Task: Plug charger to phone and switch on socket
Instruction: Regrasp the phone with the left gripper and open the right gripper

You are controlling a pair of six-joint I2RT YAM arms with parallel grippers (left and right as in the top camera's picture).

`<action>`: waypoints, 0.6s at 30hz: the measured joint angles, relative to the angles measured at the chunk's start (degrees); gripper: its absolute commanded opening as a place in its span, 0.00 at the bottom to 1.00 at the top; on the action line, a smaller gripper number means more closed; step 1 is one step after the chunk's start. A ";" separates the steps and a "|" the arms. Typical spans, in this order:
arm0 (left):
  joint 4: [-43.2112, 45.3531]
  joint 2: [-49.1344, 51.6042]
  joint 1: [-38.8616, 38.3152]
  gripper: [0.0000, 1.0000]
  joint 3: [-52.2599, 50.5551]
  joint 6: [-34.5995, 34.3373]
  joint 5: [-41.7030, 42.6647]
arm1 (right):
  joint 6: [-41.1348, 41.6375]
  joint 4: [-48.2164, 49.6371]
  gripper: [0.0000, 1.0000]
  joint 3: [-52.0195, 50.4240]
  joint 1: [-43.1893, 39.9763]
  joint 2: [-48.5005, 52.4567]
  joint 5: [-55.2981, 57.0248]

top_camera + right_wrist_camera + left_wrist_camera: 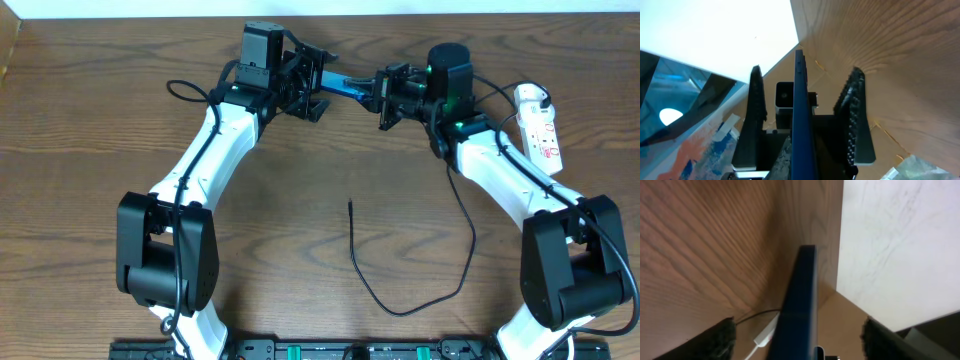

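I should close my left gripper on the loose end of the phone (343,85), which my right gripper still holds, before my right gripper takes the charger cable's tip (350,205).
The phone (350,87) is held edge-up above the far middle of the table, between both grippers. It shows as a dark blue edge in the left wrist view (800,295) and the right wrist view (801,100). My right gripper (385,97) (805,165) is shut on its right end. My left gripper (318,92) (797,330) is open, with its fingers spread on either side of the left end and not touching it. The charger cable (355,260) lies loose on the table, and its tip points up at mid-table. The socket strip (545,135) lies at the far right with a white plug (530,97) in it.
The socket strip also shows small in the left wrist view (766,335). The table's far edge and a white wall are just behind the grippers. Thicker black robot cables hang along both arms.
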 measured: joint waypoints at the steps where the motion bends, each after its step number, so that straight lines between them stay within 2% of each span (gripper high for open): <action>1: 0.00 0.00 0.00 0.61 0.00 -0.07 -0.07 | 0.13 0.00 0.01 0.00 0.13 0.00 0.17; 8: 0.02 0.00 0.00 0.30 0.00 -0.33 -0.37 | 0.59 0.00 0.01 0.00 0.61 0.02 0.98; 12: 0.00 0.00 0.00 0.09 0.00 -0.59 -0.44 | 0.63 0.02 0.01 0.00 0.66 0.02 1.11; 18: 0.33 -0.04 0.09 0.08 0.00 -1.09 -0.50 | 2.38 -0.02 0.02 -0.02 0.92 0.02 1.55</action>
